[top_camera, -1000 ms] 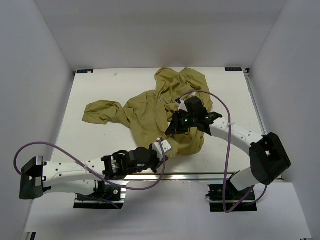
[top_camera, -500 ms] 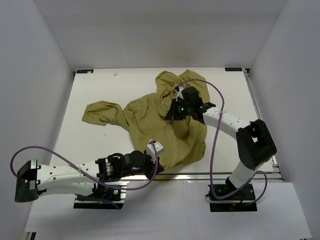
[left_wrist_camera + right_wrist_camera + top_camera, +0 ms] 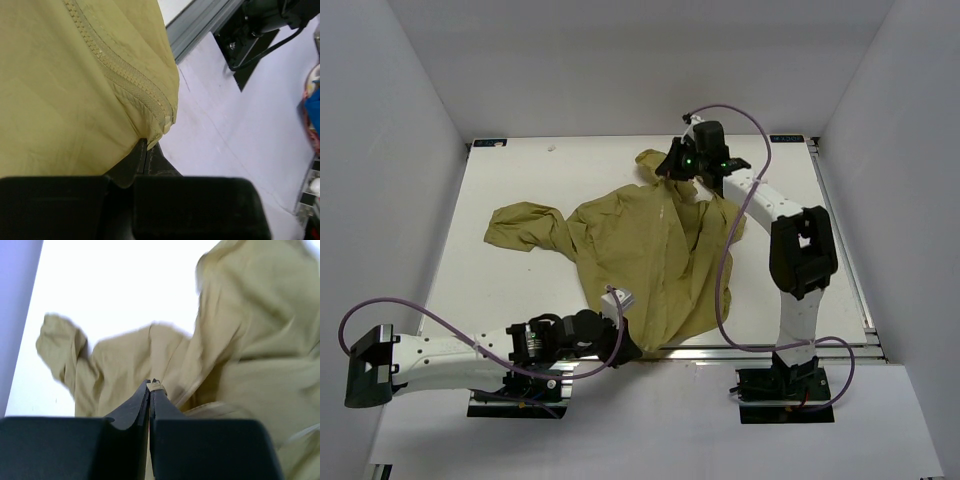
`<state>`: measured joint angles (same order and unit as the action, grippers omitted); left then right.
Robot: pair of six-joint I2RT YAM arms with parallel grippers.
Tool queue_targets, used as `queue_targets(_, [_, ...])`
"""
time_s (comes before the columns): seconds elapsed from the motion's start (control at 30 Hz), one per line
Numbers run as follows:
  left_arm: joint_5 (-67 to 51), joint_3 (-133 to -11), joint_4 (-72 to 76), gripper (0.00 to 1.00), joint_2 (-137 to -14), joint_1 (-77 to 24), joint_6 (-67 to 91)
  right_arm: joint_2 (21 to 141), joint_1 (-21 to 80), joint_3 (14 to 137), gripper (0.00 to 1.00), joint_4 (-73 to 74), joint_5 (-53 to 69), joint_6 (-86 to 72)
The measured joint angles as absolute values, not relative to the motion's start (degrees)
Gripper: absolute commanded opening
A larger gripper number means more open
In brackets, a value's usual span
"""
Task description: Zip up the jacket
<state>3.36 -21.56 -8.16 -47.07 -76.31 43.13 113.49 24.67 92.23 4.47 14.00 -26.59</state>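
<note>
The zipper runs straight from the held hem to the collar, so the robot's right gripper should keep pulling the zipper tab to the collar's top (image 3: 654, 165) and let go there.
The olive jacket (image 3: 640, 240) lies stretched from the near table edge to the far middle, one sleeve (image 3: 525, 225) spread to the left. My left gripper (image 3: 632, 350) is shut on the jacket's bottom hem at the lower end of the zipper (image 3: 125, 75), at the near edge; its jaws meet under the hem corner (image 3: 146, 142). My right gripper (image 3: 672, 170) is at the far end by the collar, raised a little. In the right wrist view it (image 3: 151, 383) is shut on a small olive zipper tab (image 3: 158, 386). The jacket (image 3: 250, 340) shows blurred below it.
The metal rail (image 3: 750, 348) runs along the near table edge, also in the left wrist view (image 3: 200, 25). White walls enclose the table on three sides. The right arm's base (image 3: 265, 20) stands on the near side of the rail. Purple cables loop over both arms.
My right gripper has moved from the jacket's middle toward the far end, up along the zipper line. My left gripper has drawn the hem back to the near edge. The jacket is pulled longer.
</note>
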Motion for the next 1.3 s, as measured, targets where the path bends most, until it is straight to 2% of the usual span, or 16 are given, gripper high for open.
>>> queue_targets(0.3, [5.9,-20.9,-5.3,0.00,-46.8,-75.7,45.9,128.1,21.7,114.0,0.00,10.3,16.1,-26.7])
queue_targets(0.5, [8.1,-20.7,-4.4,0.00,-46.8,-75.3,46.7,135.5,21.8,120.5,0.00,11.0,19.4,-25.1])
queue_targets(0.53, [8.1,-20.6,-4.7,0.17,-46.8,-75.3,46.9,135.9,21.8,120.4,0.06,11.0,19.9,-24.9])
queue_targets(0.6, [7.3,-20.7,-6.3,0.49,-47.2,-75.4,47.9,135.9,21.6,119.4,0.26,10.0,20.8,-24.1])
queue_targets(0.63, [6.0,-20.8,-7.8,0.77,-47.6,-75.7,48.1,135.4,21.4,118.3,0.44,7.8,20.8,-23.5])
queue_targets(0.67, [4.5,-21.1,-9.6,0.92,-48.3,-76.2,48.7,134.7,21.1,116.9,0.52,6.3,21.1,-23.3])
queue_targets(0.7, [3.3,-21.7,-11.4,0.96,-49.1,-76.7,49.3,133.5,20.6,115.0,0.66,5.4,21.3,-22.5])
queue_targets(0.73, [2.6,-22.5,-13.3,0.98,-49.8,-76.9,49.7,132.4,20.1,113.4,0.83,4.8,21.6,-22.2])
queue_targets(0.8, [2.3,-24.8,-17.0,0.98,-50.5,-77.0,50.0,129.4,19.3,110.3,0.89,4.5,22.6,-21.1])
queue_targets(1.0, [7.0,-35.6,-24.4,0.98,-49.3,-76.5,49.8,118.1,17.0,103.0,0.89,5.3,22.4,-20.7])
queue_targets(1.07, [7.8,-39.8,-25.9,0.98,-50.8,-73.5,49.0,112.8,16.1,98.2,0.89,5.3,22.3,-21.6])
queue_targets(1.13, [6.1,-44.5,-26.8,0.98,-54.8,-63.5,47.5,107.0,13.7,92.4,0.89,6.1,22.4,-23.1])
queue_targets(1.2, [3.5,-47.7,-25.3,0.98,-60.7,-49.3,45.0,100.8,9.8,86.5,0.89,7.4,20.6,-23.9])
queue_targets(1.3, [-1.4,-49.6,-21.7,0.98,-69.4,-30.0,42.3,91.7,4.4,78.1,0.89,10.8,12.4,-23.7])
